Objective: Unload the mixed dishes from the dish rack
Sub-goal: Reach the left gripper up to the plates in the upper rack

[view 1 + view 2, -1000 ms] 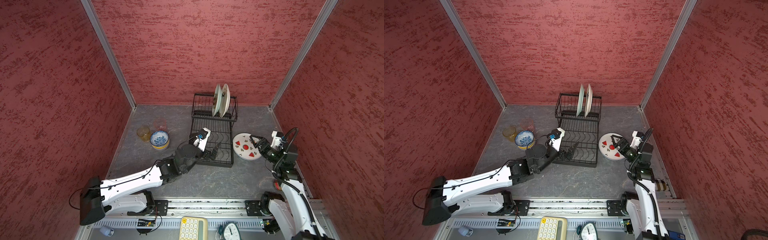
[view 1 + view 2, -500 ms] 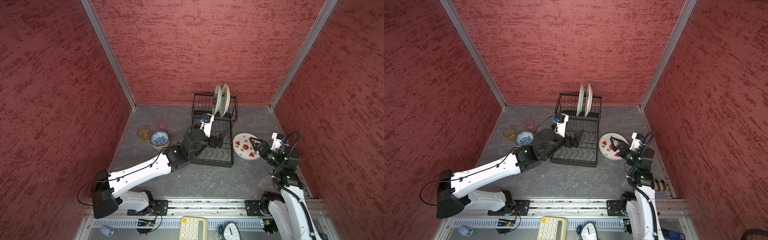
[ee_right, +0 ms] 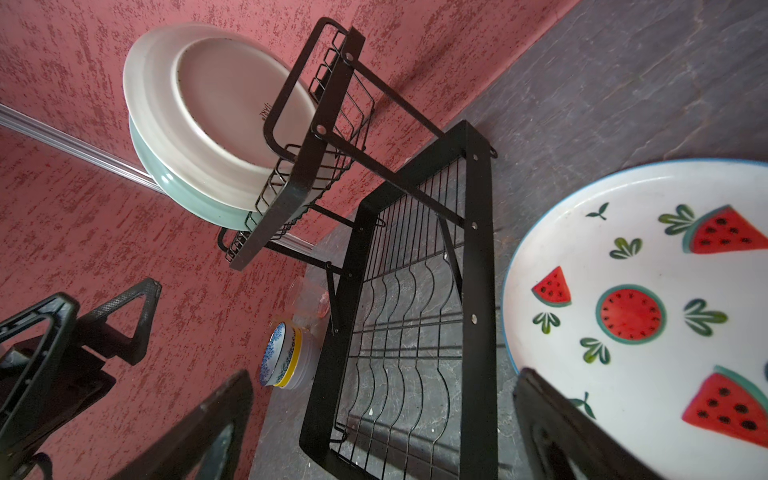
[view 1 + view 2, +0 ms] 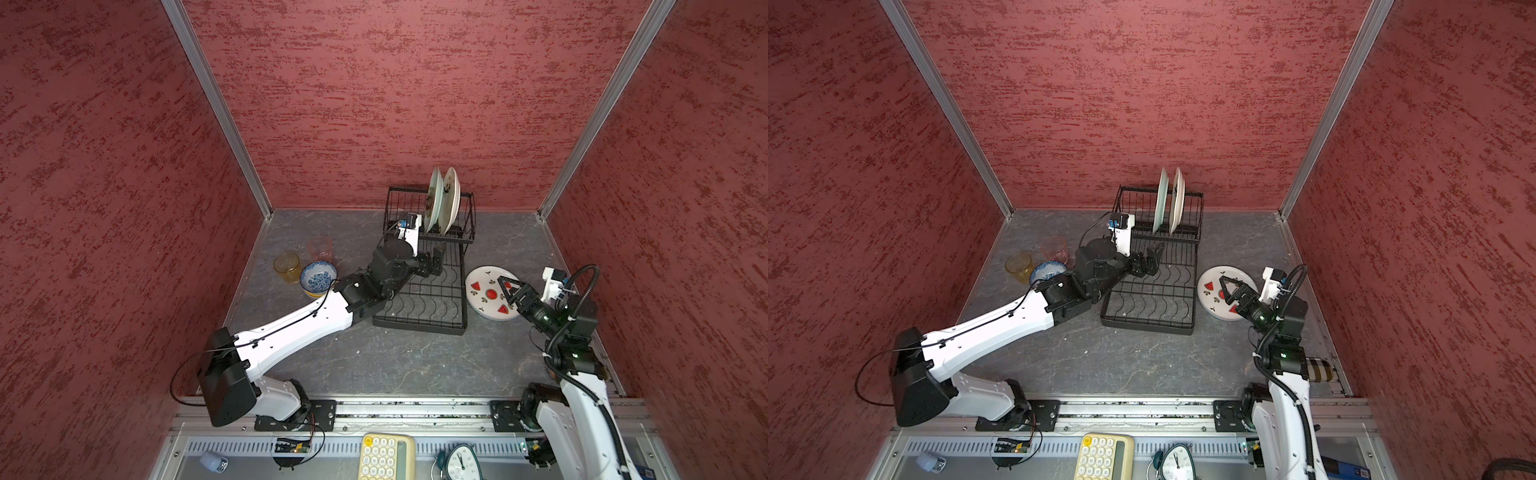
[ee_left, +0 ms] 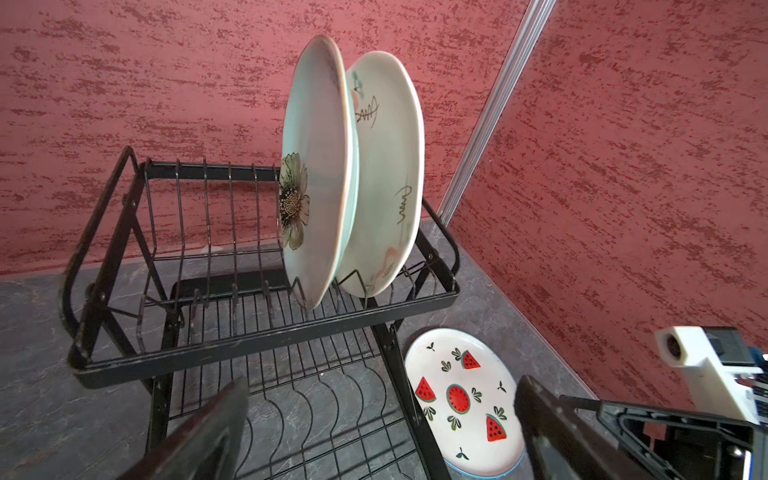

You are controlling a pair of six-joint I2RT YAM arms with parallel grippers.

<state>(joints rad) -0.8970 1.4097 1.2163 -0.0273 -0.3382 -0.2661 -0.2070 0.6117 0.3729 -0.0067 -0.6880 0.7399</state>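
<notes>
A gap (image 4: 1165,220) lies between the pale green plate's near edge (image 4: 1157,226) and the cream plate, so my left gripper should keep moving in until its fingers are on both sides of that edge.
The black wire dish rack (image 4: 419,307) stands mid-table. Its tall rear basket (image 5: 266,336) holds a pale green plate (image 4: 433,199) and a cream plate (image 4: 451,199) on edge, side by side. The flat grid tray holds nothing. My left gripper (image 4: 436,259) hovers open over that tray just before the basket, facing the two plates (image 5: 320,166). The watermelon-print plate (image 4: 486,291) lies flat on the table right of the rack. My right gripper (image 4: 509,289) is open above it with nothing between its fingers (image 3: 552,415).
Left of the rack sit stacked bowls, blue-white on top (image 4: 318,278), an amber tumbler (image 4: 286,266) and a pink tumbler (image 4: 321,249). Red walls close in at the back and both sides. A keypad (image 4: 386,457) and a clock (image 4: 461,461) lie beyond the front rail.
My left gripper has travelled from the front of the grid tray back toward the rear basket, staying open. The right gripper has barely shifted over the watermelon plate.
</notes>
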